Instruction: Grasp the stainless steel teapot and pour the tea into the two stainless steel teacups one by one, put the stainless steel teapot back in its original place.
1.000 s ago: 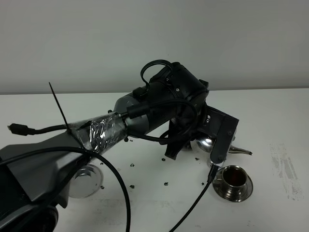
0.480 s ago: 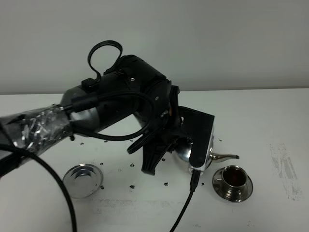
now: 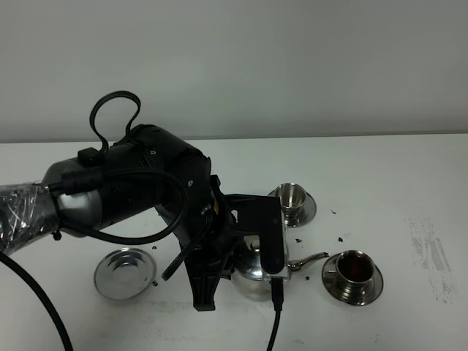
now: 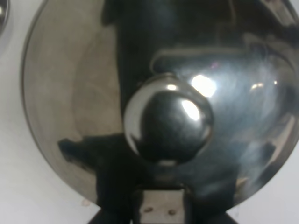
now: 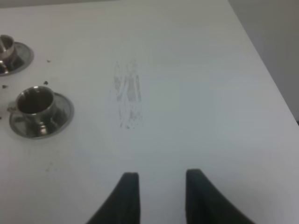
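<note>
The robot's left gripper should move the teapot forward and point its spout at the empty far teacup (image 3: 292, 197), because the teapot's spout (image 3: 313, 259) is next to the filled near teacup.
My left gripper (image 3: 243, 256) is shut on the stainless steel teapot (image 3: 252, 276) and holds it upright, low over the table's front middle. Its thin spout (image 3: 308, 259) points right, toward the near teacup (image 3: 355, 269), which holds brown tea and stands on its saucer. The far teacup (image 3: 292, 196) stands on its saucer behind the pot. In the left wrist view the pot's lid and round knob (image 4: 168, 123) fill the picture and the fingertips show at the bottom edge. My right gripper (image 5: 161, 196) is open and empty over bare table, right of both teacups (image 5: 38, 106) (image 5: 6, 48).
A flat round steel coaster (image 3: 124, 273) lies at the front left, left of the pot. My bulky left arm (image 3: 139, 190) and its cables hang over the table's left half. Dark specks dot the table (image 3: 409, 175) around the cups. A scuffed patch (image 3: 430, 252) is at the right.
My left arm has swung left and down toward the table's front with the teapot in it. The spout has drawn back from above the near cup, and the far cup has come into view.
</note>
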{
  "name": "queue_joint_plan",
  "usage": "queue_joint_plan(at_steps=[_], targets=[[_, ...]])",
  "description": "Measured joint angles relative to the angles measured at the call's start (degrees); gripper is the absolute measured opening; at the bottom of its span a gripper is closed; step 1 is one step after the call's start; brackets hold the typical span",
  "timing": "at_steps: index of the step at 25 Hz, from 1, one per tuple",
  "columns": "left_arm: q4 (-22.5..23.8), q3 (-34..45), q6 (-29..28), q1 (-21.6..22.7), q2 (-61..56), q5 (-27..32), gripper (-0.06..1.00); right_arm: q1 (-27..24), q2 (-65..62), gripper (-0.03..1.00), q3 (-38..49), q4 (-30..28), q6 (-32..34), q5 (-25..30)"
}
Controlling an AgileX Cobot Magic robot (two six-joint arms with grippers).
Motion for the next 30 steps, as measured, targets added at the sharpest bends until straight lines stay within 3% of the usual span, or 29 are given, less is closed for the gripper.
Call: queue_joint_plan(at_steps=[15, 26, 30], targets=[[-3.07, 5.84, -4.79, 0.75, 5.66, -8.77, 0.21, 0.00, 0.00, 0.23, 0.00, 0.00, 0.00, 0.00], [-2.87, 5.77, -4.84, 0.75, 2.21, -8.55, 0.21, 0.00, 0.00, 0.23, 0.00, 0.00, 0.00, 0.00], [-1.47, 2.76, -4.91, 1.59, 0.29, -5.22, 0.21, 0.00, 0.00, 0.23, 0.00, 0.00, 0.00, 0.00]])
